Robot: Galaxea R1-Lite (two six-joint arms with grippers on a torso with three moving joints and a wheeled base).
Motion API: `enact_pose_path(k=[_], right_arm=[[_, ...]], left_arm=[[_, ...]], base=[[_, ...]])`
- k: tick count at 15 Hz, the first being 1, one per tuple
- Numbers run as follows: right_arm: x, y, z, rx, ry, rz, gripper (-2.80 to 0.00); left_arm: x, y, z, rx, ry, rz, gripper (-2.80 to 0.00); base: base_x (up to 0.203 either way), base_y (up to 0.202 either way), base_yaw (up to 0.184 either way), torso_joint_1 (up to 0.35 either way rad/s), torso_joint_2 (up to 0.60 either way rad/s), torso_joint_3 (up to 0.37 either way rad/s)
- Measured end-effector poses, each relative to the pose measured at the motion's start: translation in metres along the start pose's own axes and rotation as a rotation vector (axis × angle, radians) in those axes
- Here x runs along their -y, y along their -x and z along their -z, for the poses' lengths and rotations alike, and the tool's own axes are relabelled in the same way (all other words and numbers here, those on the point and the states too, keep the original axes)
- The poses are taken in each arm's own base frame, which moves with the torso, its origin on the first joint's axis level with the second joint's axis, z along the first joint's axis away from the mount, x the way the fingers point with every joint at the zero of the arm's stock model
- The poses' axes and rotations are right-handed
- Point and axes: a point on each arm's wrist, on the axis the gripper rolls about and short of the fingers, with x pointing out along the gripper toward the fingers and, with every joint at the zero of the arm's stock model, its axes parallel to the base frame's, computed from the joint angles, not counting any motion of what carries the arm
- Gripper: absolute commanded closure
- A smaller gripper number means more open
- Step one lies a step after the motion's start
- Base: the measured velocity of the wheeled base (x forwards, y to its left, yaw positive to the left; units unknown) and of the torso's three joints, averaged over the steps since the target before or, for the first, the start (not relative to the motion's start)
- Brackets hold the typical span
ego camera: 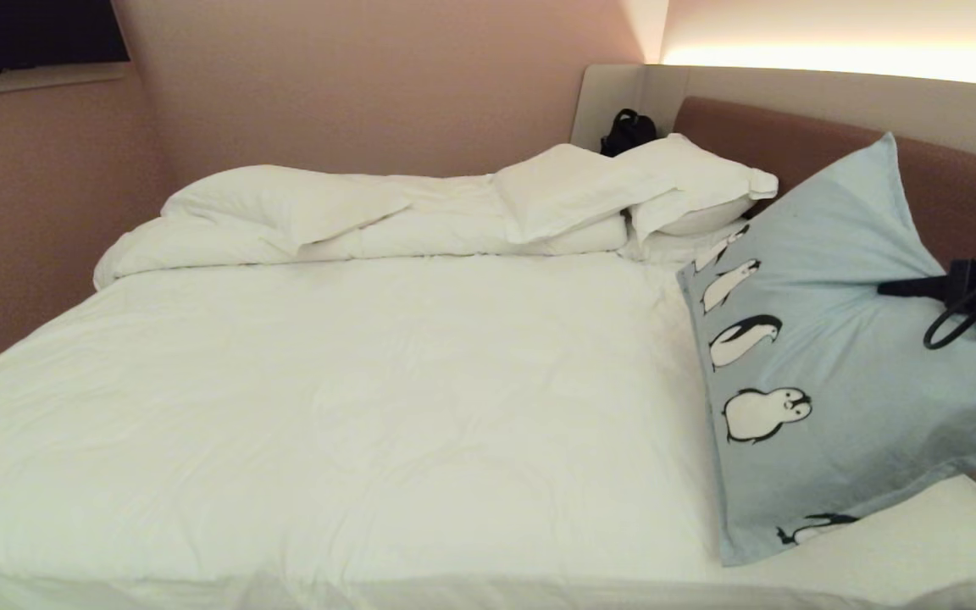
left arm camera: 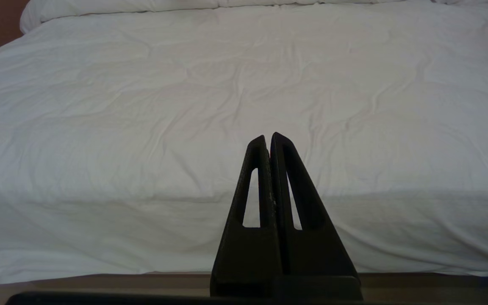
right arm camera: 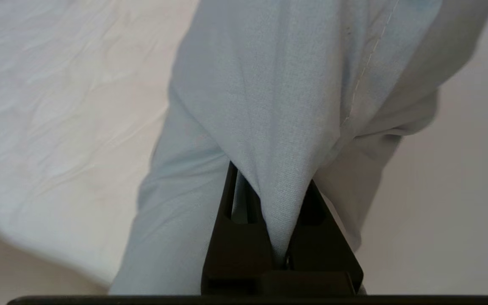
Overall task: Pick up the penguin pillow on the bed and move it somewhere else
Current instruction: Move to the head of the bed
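Observation:
The penguin pillow is hanging at a tilt near the headboard (ego camera: 927, 198), and there is little bed past it. Next, my right gripper moves the pillow a bit farther toward the headboard, then brings it back over the sheet (ego camera: 669, 376) and lowers it.
The pale blue penguin pillow (ego camera: 827, 356) hangs tilted at the right side of the bed (ego camera: 352, 407), its lower corner near the sheet at the front right. A row of black-and-white penguins runs along its left edge. My right gripper (ego camera: 895, 289) is shut on a pinch of the pillow's fabric near its middle. In the right wrist view that blue cloth (right arm camera: 278, 127) bunches between the black fingers (right arm camera: 235, 237) and hides the tips. My left gripper (left arm camera: 268, 137) is shut with nothing in it, low in front of the bed's near edge.
White pillows (ego camera: 623, 191) and a bunched duvet (ego camera: 285, 216) lie along the far side of the bed. The brown headboard (ego camera: 945, 182) runs behind the lifted pillow. A black bag (ego camera: 628, 131) sits in the back corner. A pink wall (ego camera: 39, 195) borders the left.

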Motion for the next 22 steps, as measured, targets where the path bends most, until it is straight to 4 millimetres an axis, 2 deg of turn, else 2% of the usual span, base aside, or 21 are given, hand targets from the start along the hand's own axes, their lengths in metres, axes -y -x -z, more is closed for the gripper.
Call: enact_pose_path(k=[2,4,6,8,10,13,16,20,22], right_arm=[[0.016,0.0,-0.02,0.042,0.076,0.039,0.0],[0.036,-0.008,-0.027,0.04,0.13,0.084,0.0],[0.055,-0.021,-0.017,-0.014,0.146,0.133,0.0],[0.067,-0.028,-0.004,-0.083,0.153,0.185,0.0],[0.077,-0.022,0.004,-0.137,0.152,0.239,0.0],[0.091,0.004,0.012,-0.187,0.136,0.29,0.0],[0.092,0.024,0.016,-0.218,0.13,0.27,0.0],[0.082,0.018,0.02,-0.231,0.111,0.152,0.0],[0.072,0.017,0.015,-0.208,0.099,0.093,0.0]], left_arm=[[0.0,0.0,0.0,0.0,0.0,0.0,0.0],[0.0,0.0,0.0,0.001,0.0,0.0,0.0],[0.0,0.0,0.0,0.0,0.0,0.0,0.0],[0.0,0.0,0.0,0.001,0.0,0.0,0.0],[0.0,0.0,0.0,0.0,0.0,0.0,0.0],[0.0,0.0,0.0,0.0,0.001,0.0,0.0],[0.0,0.0,0.0,0.0,0.001,0.0,0.0],[0.0,0.0,0.0,0.0,0.0,-0.001,0.0],[0.0,0.0,0.0,0.001,0.001,0.0,0.0]], base=[[0.0,0.0,0.0,0.0,0.0,0.0],[0.0,0.0,0.0,0.0,0.0,0.0],[0.0,0.0,0.0,0.0,0.0,0.0],[0.0,0.0,0.0,0.0,0.0,0.0],[0.0,0.0,0.0,0.0,0.0,0.0],[0.0,0.0,0.0,0.0,0.0,0.0],[0.0,0.0,0.0,0.0,0.0,0.0],[0.0,0.0,0.0,0.0,0.0,0.0],[0.0,0.0,0.0,0.0,0.0,0.0]])
